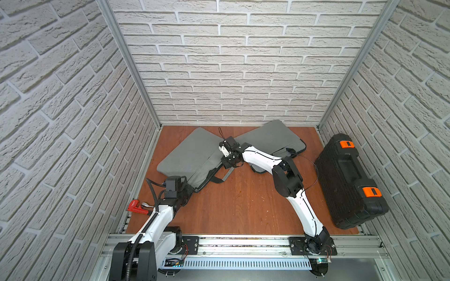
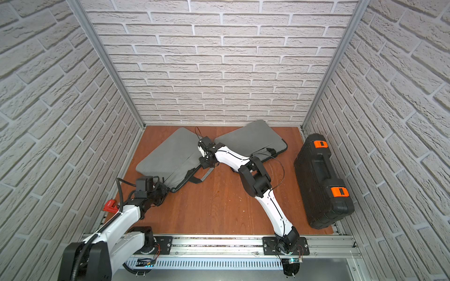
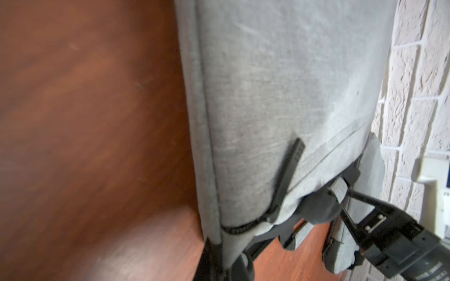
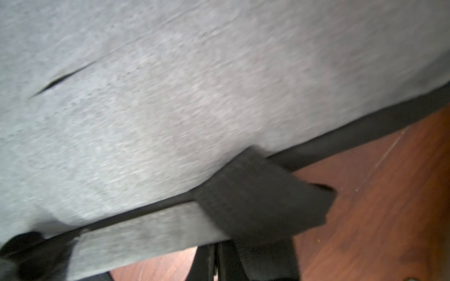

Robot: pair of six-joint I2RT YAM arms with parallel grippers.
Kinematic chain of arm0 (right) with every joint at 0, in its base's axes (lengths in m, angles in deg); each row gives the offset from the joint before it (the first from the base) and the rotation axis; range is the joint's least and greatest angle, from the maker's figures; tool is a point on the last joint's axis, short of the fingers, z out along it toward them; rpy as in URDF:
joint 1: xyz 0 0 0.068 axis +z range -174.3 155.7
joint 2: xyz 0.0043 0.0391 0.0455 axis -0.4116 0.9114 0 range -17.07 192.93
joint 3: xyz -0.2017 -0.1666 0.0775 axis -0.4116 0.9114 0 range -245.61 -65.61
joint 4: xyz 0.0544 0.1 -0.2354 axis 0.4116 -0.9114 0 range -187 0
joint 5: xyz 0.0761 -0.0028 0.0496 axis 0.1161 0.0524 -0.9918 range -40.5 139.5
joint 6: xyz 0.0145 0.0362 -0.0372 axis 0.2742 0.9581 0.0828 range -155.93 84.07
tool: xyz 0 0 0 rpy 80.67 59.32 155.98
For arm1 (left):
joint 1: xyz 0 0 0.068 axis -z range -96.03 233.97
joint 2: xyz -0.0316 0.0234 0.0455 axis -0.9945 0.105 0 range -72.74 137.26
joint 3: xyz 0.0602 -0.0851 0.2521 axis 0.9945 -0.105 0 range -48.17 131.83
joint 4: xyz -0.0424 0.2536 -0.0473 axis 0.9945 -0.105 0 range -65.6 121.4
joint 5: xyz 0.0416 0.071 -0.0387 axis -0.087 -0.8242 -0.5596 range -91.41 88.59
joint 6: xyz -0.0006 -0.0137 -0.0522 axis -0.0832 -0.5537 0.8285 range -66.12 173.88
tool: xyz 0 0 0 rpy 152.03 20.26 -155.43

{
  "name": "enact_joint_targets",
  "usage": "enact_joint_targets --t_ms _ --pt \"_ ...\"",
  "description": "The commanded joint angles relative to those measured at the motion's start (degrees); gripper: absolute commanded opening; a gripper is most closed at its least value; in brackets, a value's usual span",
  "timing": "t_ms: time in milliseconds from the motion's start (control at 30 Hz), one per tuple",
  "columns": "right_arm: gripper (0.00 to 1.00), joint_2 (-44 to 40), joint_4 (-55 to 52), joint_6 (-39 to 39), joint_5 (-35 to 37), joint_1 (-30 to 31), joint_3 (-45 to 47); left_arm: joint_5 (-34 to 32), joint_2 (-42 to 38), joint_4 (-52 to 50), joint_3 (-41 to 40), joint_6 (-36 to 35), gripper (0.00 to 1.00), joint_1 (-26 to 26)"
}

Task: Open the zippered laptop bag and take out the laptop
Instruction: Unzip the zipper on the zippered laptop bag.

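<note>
My left gripper should keep turning the slanted bag by its grip on the slanted laptop bag's near corner (image 1: 196, 190) until the bag's handle side lines up with the table's front edge (image 1: 243, 233).
A grey zippered laptop bag (image 1: 192, 155) lies flat at the back left of the wooden table, seen in both top views. Its black zip (image 3: 243, 227) curves round the near corner, and the zip pull (image 3: 289, 167) rests on the fabric. My left gripper (image 3: 219, 264) is shut on that near corner (image 1: 192, 190). At the bag's right edge my right gripper (image 1: 230, 167) is shut on the grey part (image 4: 146, 233) of a handle strap (image 4: 263, 194), beside its black part. From the left wrist view I see my left gripper's fingers pinching the rim. The laptop is hidden.
A second grey bag (image 1: 267, 138) lies at the back right, partly under my right arm. A black tool case (image 1: 350, 180) with orange latches stands along the right wall. A red tool (image 1: 135, 206) lies at the left edge. Brick walls enclose three sides.
</note>
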Motion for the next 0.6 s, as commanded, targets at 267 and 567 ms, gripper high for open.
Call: enact_joint_targets --t_ms 267,567 --pt "0.06 -4.21 0.65 1.04 7.4 -3.66 3.18 -4.68 -2.73 -5.48 -2.25 -4.18 0.04 -11.47" --pt "0.06 -9.69 8.38 3.28 3.02 -3.66 14.52 -3.89 4.41 1.01 0.63 -7.32 0.1 -15.6"
